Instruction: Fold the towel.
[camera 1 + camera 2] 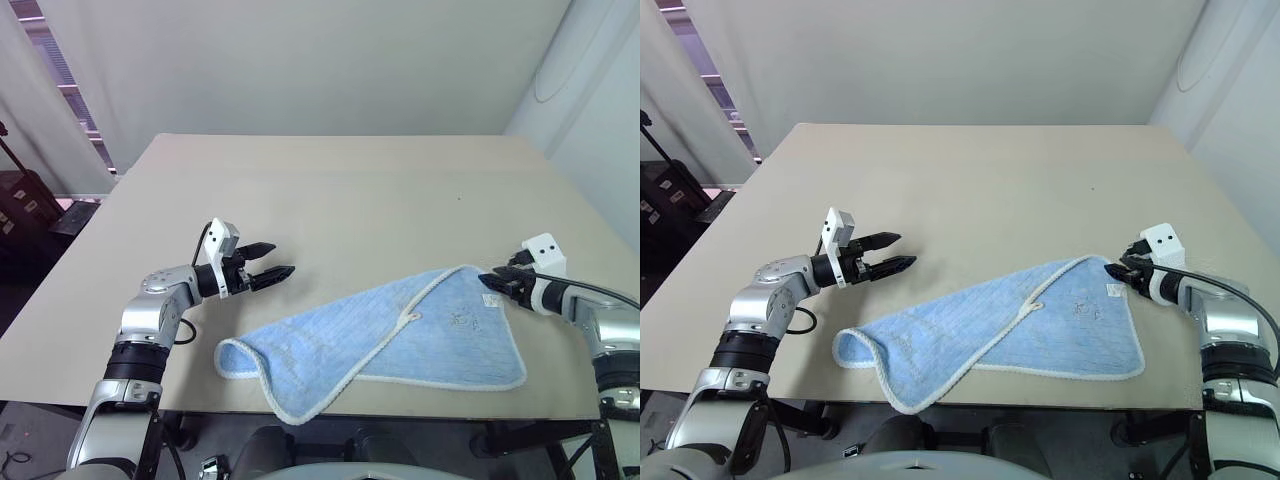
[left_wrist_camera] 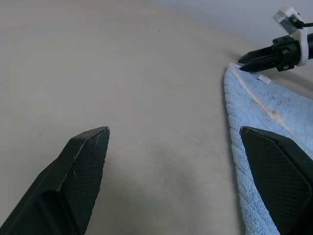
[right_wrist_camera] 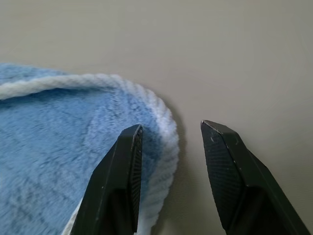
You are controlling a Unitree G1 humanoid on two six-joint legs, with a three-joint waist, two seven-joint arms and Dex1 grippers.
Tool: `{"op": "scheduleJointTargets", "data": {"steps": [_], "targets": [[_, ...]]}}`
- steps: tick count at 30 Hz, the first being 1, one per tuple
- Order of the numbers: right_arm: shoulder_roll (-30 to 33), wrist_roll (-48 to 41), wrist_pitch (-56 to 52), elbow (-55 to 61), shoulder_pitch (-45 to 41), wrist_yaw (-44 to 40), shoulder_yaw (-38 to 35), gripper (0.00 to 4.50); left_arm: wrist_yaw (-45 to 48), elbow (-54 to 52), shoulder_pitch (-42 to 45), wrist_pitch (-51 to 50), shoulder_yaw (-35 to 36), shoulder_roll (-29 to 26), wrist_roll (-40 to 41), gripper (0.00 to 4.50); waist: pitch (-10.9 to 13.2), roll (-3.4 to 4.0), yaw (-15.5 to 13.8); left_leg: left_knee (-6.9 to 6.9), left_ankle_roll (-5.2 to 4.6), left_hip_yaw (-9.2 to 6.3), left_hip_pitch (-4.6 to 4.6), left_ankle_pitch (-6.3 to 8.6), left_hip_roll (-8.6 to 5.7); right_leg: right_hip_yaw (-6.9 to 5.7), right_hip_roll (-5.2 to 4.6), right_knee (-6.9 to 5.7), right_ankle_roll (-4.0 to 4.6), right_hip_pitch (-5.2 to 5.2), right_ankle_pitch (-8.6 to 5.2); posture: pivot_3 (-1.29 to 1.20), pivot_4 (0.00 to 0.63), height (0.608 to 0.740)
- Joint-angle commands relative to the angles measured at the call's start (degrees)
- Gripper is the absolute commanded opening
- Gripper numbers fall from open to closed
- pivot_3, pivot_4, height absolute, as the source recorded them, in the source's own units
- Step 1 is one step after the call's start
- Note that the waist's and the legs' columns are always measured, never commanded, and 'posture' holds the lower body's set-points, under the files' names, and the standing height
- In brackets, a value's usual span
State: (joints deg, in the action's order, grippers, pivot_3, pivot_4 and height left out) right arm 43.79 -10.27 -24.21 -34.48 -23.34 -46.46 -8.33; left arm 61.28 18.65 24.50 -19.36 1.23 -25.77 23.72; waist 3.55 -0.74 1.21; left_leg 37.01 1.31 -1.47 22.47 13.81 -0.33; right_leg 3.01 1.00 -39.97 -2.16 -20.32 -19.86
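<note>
The robot's right gripper should lift the towel's far corner (image 1: 474,272) so that the left gripper can stretch the towel open, because a slanting fold (image 1: 340,309) doubles the towel over itself.
The towel (image 1: 400,340), light blue with a white stitched border, lies partly folded over itself near the table's front edge. A small white loop (image 1: 410,316) shows on its folded edge. My right gripper (image 3: 171,125) is at the towel's far right corner (image 3: 161,127), open. One of its fingers (image 3: 120,176) is over the cloth and the other is over bare table, and nothing is pinched between them. My left gripper (image 1: 282,258) hovers open above the table, just left of the towel and apart from it, pointing toward the right gripper (image 2: 244,59).
The tan table (image 1: 350,190) stretches bare beyond the towel. The towel's near left fold (image 1: 290,405) reaches the front edge. Curtains and dark furniture (image 1: 25,210) stand off the table's left side.
</note>
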Motion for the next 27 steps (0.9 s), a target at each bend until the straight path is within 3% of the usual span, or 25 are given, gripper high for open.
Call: {"op": "scheduleJointTargets", "data": {"steps": [1,8,14,22,25,27], "targets": [[0.34,1.15,-0.47,-4.19,-4.70,-0.64,1.13,2.00,0.29,-1.28,0.56,0.84,0.97,-0.97,0.03,4.50,0.00,0.00,0.00,0.00,0.00,0.00,0.00,0.00,0.00,0.00,0.00,0.00,0.00,0.00,0.00,0.00,0.000,0.740],[-0.09,2.85,-3.41,-9.82,-11.21,-6.16,5.17,2.00,-0.15,-1.81,0.21,0.71,1.40,-1.28,0.29,4.50,0.00,0.00,-0.03,-0.01,0.00,0.00,0.00,0.00,0.01,0.00,0.00,0.00,0.00,0.00,0.00,0.00,0.000,0.740],[0.52,4.17,-3.88,-4.79,-8.67,-10.82,8.81,2.00,-0.30,-2.41,-0.20,0.71,1.32,-1.50,0.31,4.50,0.00,0.00,0.03,-0.02,0.00,0.00,0.00,0.00,0.03,0.00,0.00,0.00,0.00,-0.01,0.00,0.00,0.000,0.740],[0.72,5.92,-2.53,-4.69,-7.03,-9.90,9.44,2.00,-0.60,-2.03,0.06,1.13,1.23,-1.35,0.07,4.50,0.00,-0.01,-0.07,0.00,0.00,-0.01,-0.01,0.00,0.03,-0.01,0.00,0.00,0.00,0.01,0.00,0.00,0.000,0.740],[0.44,6.67,-2.34,-4.36,-6.72,-8.88,9.77,1.41,-0.61,-2.09,0.10,1.30,1.00,-1.36,-0.15,4.50,-0.01,-0.02,-0.06,0.01,0.00,-0.01,-0.02,0.00,0.03,-0.01,0.00,0.00,0.00,0.02,0.00,0.00,0.000,0.740],[0.87,8.03,-1.66,-3.77,-5.84,-8.32,11.03,0.72,-0.52,-2.08,0.22,1.29,0.87,-1.40,-0.22,4.50,-0.03,-0.04,-0.05,0.02,0.00,-0.01,-0.04,0.00,0.03,-0.01,0.00,0.00,0.00,0.04,0.00,0.00,0.000,0.740]]}}
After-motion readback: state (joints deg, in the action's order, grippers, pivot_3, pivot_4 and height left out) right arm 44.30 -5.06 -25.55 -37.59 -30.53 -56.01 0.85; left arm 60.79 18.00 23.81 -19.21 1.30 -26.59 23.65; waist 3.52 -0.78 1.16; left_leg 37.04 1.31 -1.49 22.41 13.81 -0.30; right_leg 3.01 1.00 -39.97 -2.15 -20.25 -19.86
